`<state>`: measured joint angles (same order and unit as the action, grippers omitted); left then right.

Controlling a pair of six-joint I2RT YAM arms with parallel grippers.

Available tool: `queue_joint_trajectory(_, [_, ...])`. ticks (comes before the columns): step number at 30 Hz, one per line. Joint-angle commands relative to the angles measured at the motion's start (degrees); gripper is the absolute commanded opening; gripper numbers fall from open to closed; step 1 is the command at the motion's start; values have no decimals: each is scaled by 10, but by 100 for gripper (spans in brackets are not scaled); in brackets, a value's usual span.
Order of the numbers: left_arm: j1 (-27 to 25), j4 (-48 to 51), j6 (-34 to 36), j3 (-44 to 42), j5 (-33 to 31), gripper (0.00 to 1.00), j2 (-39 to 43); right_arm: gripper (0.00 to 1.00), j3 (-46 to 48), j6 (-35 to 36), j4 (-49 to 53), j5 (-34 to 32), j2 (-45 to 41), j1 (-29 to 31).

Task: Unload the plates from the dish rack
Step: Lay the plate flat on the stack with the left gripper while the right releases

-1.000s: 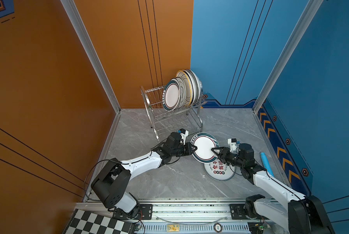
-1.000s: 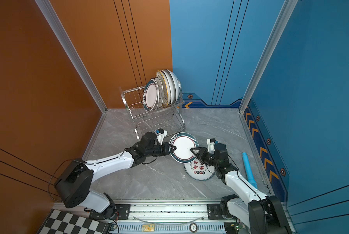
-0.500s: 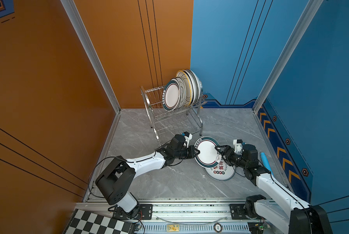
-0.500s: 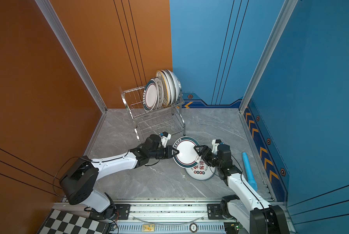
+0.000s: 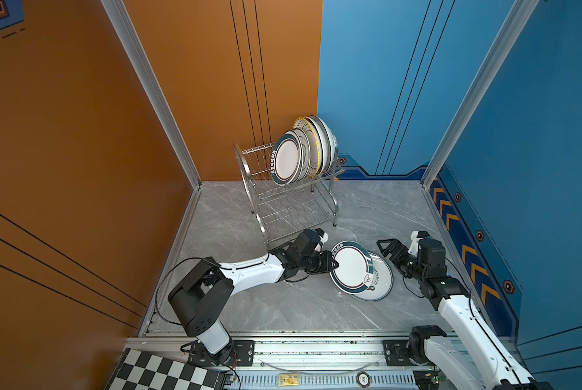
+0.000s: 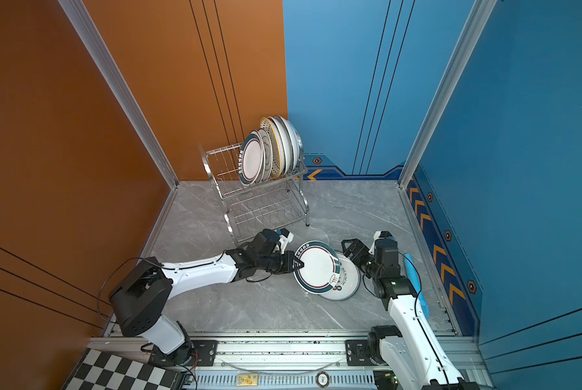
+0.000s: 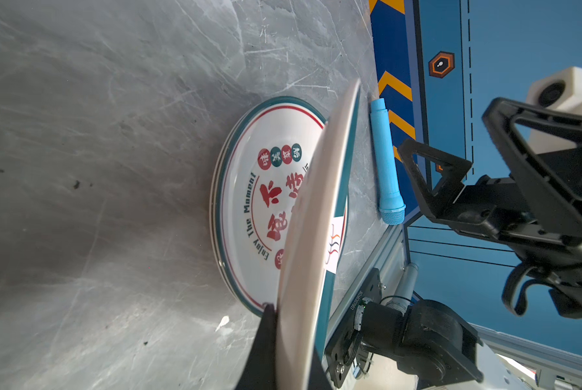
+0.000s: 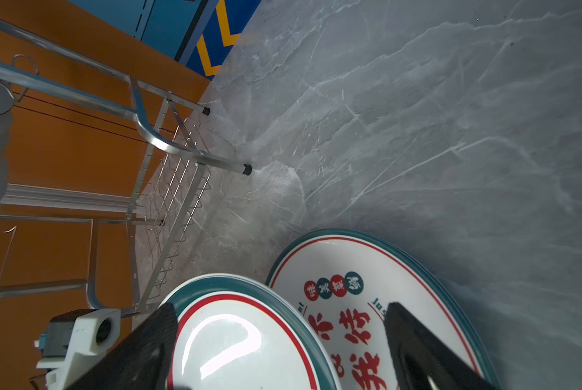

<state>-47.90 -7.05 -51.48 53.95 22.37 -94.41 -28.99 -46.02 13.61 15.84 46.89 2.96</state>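
I should use my left gripper to lower the teal-rimmed plate flat onto the flat plate, because it tilts over that plate with only my left gripper on its rim.
The dish rack stands at the back of the table, with several plates upright in its upper tier. My left gripper is shut on the rim of a teal-rimmed plate. That plate tilts over a flat plate with red characters. My right gripper is open, just right of both plates, holding nothing.
A blue cylinder lies along the table's right edge, beside my right arm. The rack's lower tier holds nothing. The rack's front legs stand close behind my left wrist. The blue side wall rises just past the cylinder.
My right gripper has opened off the teal-rimmed plate and drawn back to the right. My left gripper has carried that plate rightwards and down over the flat plate.
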Motion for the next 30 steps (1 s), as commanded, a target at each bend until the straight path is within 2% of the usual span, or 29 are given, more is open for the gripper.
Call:
queue_joint_trajectory(1, [-9,2,-15,26,7,0,-21,100,-23,34,67,-56,-17,-5])
queue_joint_trajectory(14, [-34,41,-11,87,7,0,-94,100,-26,49,84,-54,-45,-21])
queue_joint_trajectory(18, [-33,53,-12,91,4,8,-100,100,-23,50,87,-52,-52,-23])
queue_joint_trajectory(24, [-40,154,17,124,-54,15,-106,100,-22,51,87,-49,-56,-25])
queue_joint_trajectory(30, [-53,220,37,161,-77,22,-129,100,-21,53,91,-48,-57,-25])
